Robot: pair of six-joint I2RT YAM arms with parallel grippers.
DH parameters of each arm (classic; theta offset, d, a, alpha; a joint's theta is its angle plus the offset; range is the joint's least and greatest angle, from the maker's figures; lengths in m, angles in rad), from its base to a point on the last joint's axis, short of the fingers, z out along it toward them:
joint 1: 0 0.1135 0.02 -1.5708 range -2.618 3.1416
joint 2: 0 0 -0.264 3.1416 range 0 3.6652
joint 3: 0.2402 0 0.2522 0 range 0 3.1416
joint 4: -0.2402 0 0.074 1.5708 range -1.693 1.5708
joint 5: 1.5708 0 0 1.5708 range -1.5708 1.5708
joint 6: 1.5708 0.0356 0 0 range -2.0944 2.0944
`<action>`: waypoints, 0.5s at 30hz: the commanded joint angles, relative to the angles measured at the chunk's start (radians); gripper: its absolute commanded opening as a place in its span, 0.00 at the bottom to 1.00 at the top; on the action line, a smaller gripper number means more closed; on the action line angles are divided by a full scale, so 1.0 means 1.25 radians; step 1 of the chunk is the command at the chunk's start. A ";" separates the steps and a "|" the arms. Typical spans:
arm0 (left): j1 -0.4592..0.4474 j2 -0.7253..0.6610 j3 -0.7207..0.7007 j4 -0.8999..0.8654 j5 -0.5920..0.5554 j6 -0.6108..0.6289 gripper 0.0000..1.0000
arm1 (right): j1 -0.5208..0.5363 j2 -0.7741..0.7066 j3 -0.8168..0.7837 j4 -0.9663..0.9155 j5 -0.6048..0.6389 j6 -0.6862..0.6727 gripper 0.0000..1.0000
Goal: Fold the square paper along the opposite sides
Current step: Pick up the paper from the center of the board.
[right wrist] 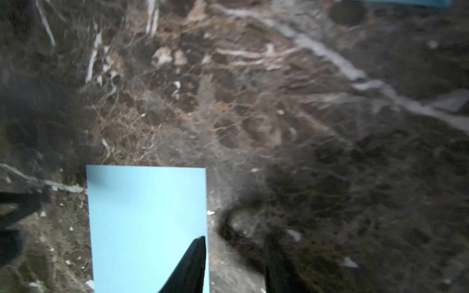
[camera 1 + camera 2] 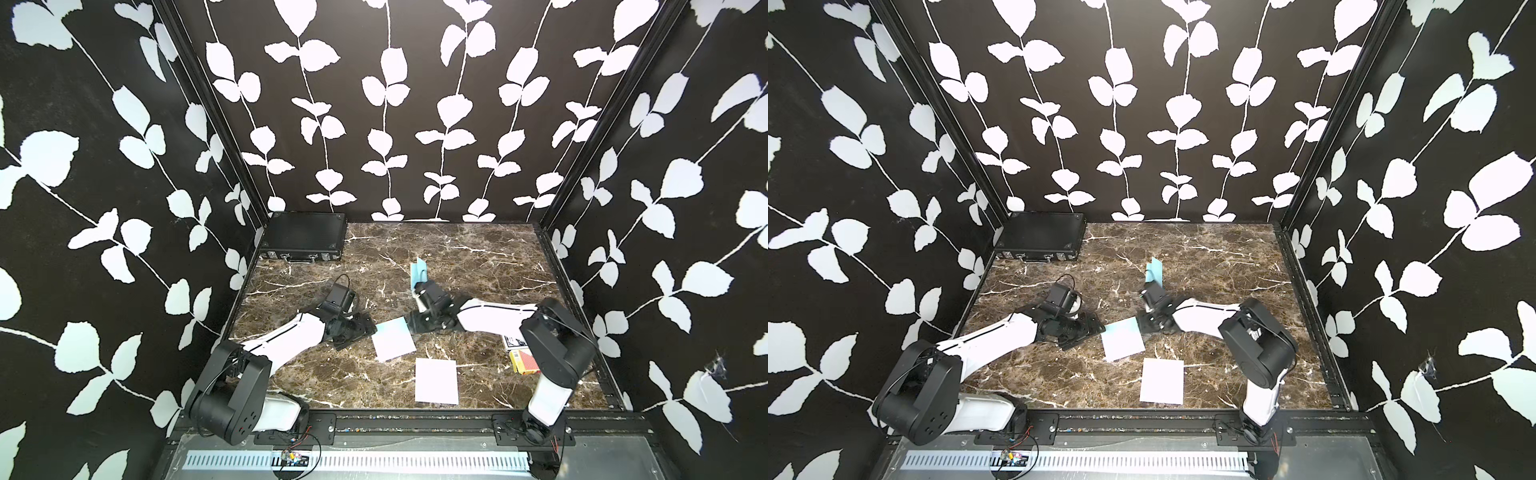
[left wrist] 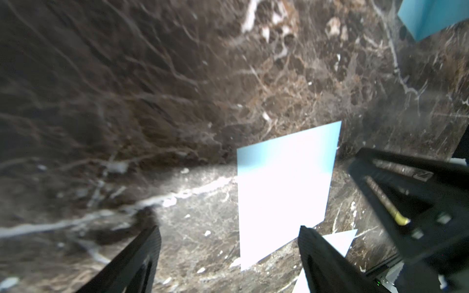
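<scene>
The flat square paper's edge (image 1: 206,210) lies below my right gripper, which points steeply down at it. So next the gripper tilts low and pinches that edge (image 2: 411,337) from the side before folding.
The square paper (image 2: 392,338) lies flat on the marble table (image 2: 478,257), pale blue and glaring white under the light, in both top views (image 2: 1123,338). My left gripper (image 2: 371,329) sits low at its left corner, jaws wide open. In the left wrist view the paper (image 3: 284,190) reaches between the spread fingers (image 3: 142,256) of the left gripper (image 3: 229,228). My right gripper (image 2: 409,325) is at the paper's right corner. In the right wrist view the right gripper (image 1: 236,237) is open, one finger (image 1: 193,263) over the paper's (image 1: 147,223) edge, bare marble in the gap.
A second pale sheet (image 2: 436,380) lies nearer the front edge. A folded blue paper (image 2: 419,272) lies on the table behind the right wrist. A black case (image 2: 303,239) fills the back left corner. Card boxes (image 2: 521,359) lie by the right arm's base.
</scene>
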 commanded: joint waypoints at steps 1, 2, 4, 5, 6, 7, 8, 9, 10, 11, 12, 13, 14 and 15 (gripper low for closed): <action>-0.017 0.027 0.023 -0.016 -0.007 -0.019 0.86 | -0.021 -0.015 -0.050 0.060 -0.208 0.036 0.41; -0.020 0.041 0.033 -0.014 -0.007 -0.018 0.86 | -0.025 -0.010 -0.056 0.064 -0.221 0.033 0.41; -0.029 0.075 0.055 -0.003 -0.001 -0.017 0.85 | -0.028 0.005 -0.069 0.073 -0.242 0.026 0.41; -0.034 0.090 0.066 -0.001 -0.002 -0.016 0.85 | -0.028 0.008 -0.077 0.083 -0.254 0.026 0.40; -0.040 0.107 0.077 0.000 -0.002 -0.015 0.84 | -0.027 0.011 -0.090 0.100 -0.267 0.030 0.39; -0.043 0.124 0.087 0.001 0.000 -0.013 0.84 | -0.027 0.013 -0.104 0.114 -0.276 0.031 0.39; -0.044 0.139 0.093 0.002 0.002 -0.012 0.83 | -0.026 0.010 -0.114 0.122 -0.278 0.033 0.39; -0.046 0.152 0.097 0.004 0.004 -0.010 0.83 | -0.025 0.007 -0.126 0.131 -0.280 0.034 0.39; -0.045 0.164 0.098 0.009 0.006 -0.010 0.84 | -0.023 0.006 -0.135 0.139 -0.281 0.035 0.39; -0.045 0.174 0.099 0.013 0.008 -0.009 0.84 | -0.022 0.007 -0.140 0.145 -0.282 0.037 0.39; -0.045 0.183 0.101 0.016 0.010 -0.008 0.84 | -0.020 0.011 -0.144 0.154 -0.287 0.039 0.39; -0.044 0.193 0.102 0.020 0.011 -0.006 0.84 | -0.017 0.016 -0.147 0.164 -0.291 0.044 0.39; -0.045 0.200 0.104 0.023 0.014 -0.006 0.84 | -0.015 0.022 -0.149 0.176 -0.293 0.049 0.39; -0.045 0.207 0.105 0.025 0.015 -0.006 0.84 | -0.011 0.030 -0.149 0.190 -0.297 0.055 0.39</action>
